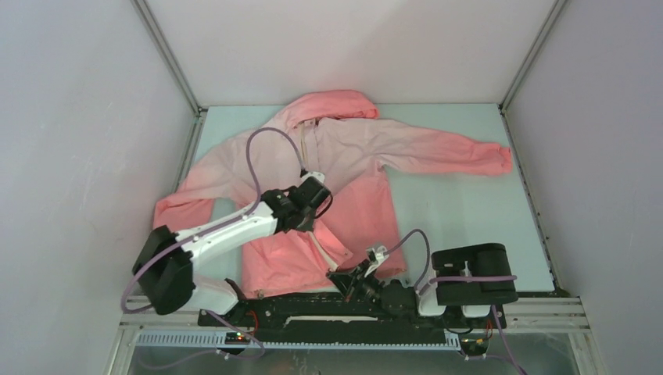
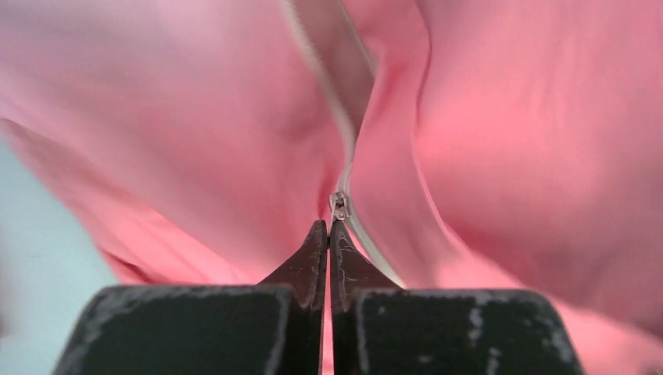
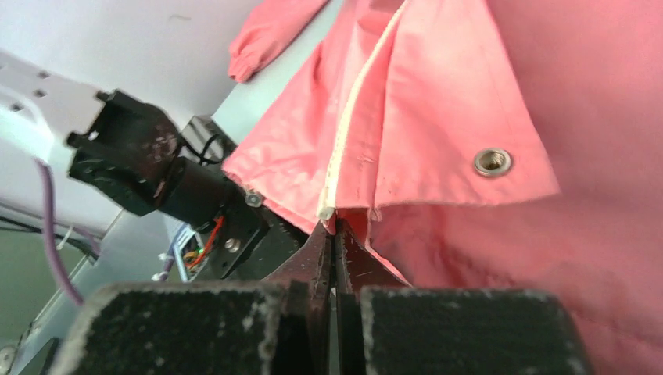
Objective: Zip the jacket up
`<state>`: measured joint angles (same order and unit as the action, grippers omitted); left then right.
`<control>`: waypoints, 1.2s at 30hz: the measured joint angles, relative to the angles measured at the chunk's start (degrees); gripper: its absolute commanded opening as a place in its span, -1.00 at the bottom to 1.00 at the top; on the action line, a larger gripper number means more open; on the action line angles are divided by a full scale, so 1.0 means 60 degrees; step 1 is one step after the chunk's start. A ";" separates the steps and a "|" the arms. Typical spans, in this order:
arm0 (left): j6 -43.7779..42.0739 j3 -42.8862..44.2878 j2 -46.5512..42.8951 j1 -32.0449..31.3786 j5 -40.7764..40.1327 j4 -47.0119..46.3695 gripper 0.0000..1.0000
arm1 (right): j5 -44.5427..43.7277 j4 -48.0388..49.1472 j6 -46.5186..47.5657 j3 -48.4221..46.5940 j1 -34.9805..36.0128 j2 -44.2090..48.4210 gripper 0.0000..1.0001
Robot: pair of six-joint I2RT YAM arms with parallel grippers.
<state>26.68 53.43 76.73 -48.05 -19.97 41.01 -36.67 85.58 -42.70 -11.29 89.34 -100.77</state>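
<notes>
The zipper [image 1: 320, 249] is joined and straight from the slider to my right gripper. My left gripper should go on pulling until the slider reaches the hood [image 1: 306, 124].
The pink jacket [image 1: 367, 156] lies spread on the table, hood at the far end and hem towards the arms. Its whitish zipper [image 2: 332, 101] gapes open above the slider and is joined below it. My left gripper [image 2: 328, 228] is shut on the small metal zipper pull [image 2: 338, 206]; in the top view it [image 1: 312, 223] sits over the middle of the jacket's front. My right gripper [image 3: 335, 226] is shut on the jacket's hem at the zipper's bottom end [image 3: 327, 209]; in the top view it [image 1: 338, 275] is at the near edge.
The pale table [image 1: 469, 219] shows to the right of the jacket, below the outstretched sleeve [image 1: 461, 152]. Grey walls close in the far, left and right sides. A metal snap [image 3: 493, 162] sits on the hem flap. The left arm's black base [image 3: 148, 168] stands to the left of my right gripper.
</notes>
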 measured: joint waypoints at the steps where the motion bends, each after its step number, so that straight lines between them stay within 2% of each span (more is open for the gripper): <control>1: -0.0095 0.0244 0.0313 0.0186 -0.0382 -0.0025 -1.00 | -0.0102 0.0000 0.0237 -0.0004 0.0164 0.0095 -1.00; 7: -0.1359 0.1435 0.1865 0.0823 -0.2211 -0.0386 -1.00 | -0.0645 -0.0007 0.1526 -0.0157 0.1049 0.0637 -1.00; 12: -0.2983 0.2266 0.2922 0.1851 -0.2885 -0.1749 -1.00 | -0.0816 -0.0026 0.2069 -0.0211 0.1304 0.0637 -1.00; 19: -0.5475 0.3821 0.4346 0.3410 -0.2827 -0.4335 -1.00 | -0.0882 -0.0022 0.2339 -0.0244 0.1406 0.0637 -1.00; 26: -0.7471 0.6182 0.6874 0.4368 -0.2463 -0.6331 -1.00 | -0.0783 -0.0022 0.2412 -0.0266 0.1406 0.0637 -1.00; 29: -0.8007 0.7828 0.8240 0.4768 -0.2058 -0.6455 -1.00 | -0.0790 -0.0022 0.2408 -0.0266 0.1402 0.0637 -1.00; 34: -0.8757 1.2025 1.1001 0.5162 -0.1668 -0.6200 -1.00 | -0.0776 -0.0018 0.2186 -0.0200 0.1395 0.0637 -1.00; 36: -0.8990 1.3198 1.1715 0.5246 -0.1650 -0.6087 -1.00 | -0.1071 -0.0011 0.2113 -0.0098 0.1242 0.0637 -1.00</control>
<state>-27.27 132.62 147.02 -16.58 -29.87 4.49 -43.09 85.52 -30.02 -11.88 96.79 -96.95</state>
